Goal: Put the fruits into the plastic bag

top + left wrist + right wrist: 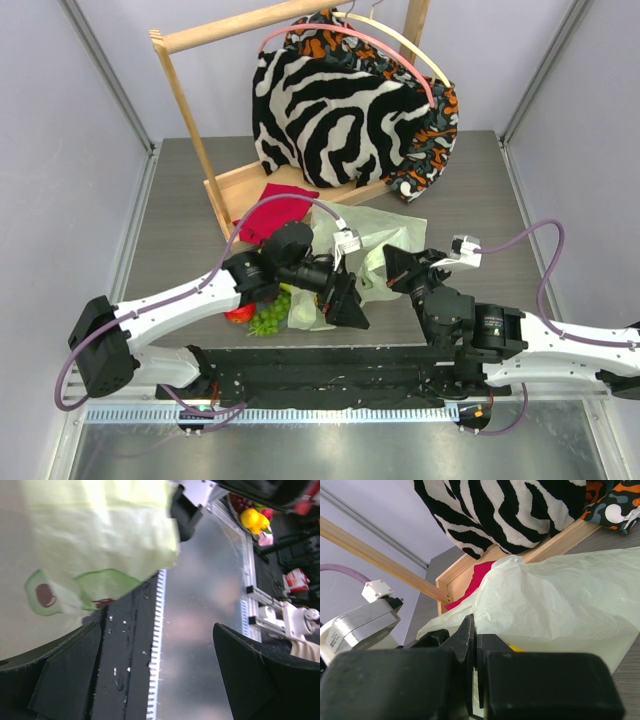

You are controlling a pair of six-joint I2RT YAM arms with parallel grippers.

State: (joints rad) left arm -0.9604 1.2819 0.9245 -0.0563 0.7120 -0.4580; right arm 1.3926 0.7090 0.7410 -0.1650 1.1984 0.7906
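Observation:
Next, I take the bag's loose near left edge with my left gripper and pull the bag's opening apart before I get more fruits, because the plastic bag [382,248] sags crumpled next to my right gripper.
The plastic bag [372,238] lies crumpled, pale green, at the table's middle between my two grippers. Green grapes [268,318] and a red fruit [238,313] lie just left of it, under my left arm. My left gripper [345,300] hangs open and empty at the bag's near left edge. In the left wrist view its jaws [160,670] stand wide apart below the bag [90,540]. My right gripper [394,263] is shut on a thin edge of the bag [555,595]; in the right wrist view, right gripper [476,630]. A bit of yellow [516,649] shows under the film.
A red cloth [275,212] lies behind the bag. A wooden rack [190,110] at the back carries a zebra-striped fabric [330,110] on hangers. The black base strip [330,365] and the toothed metal rail [156,645] run along the near edge.

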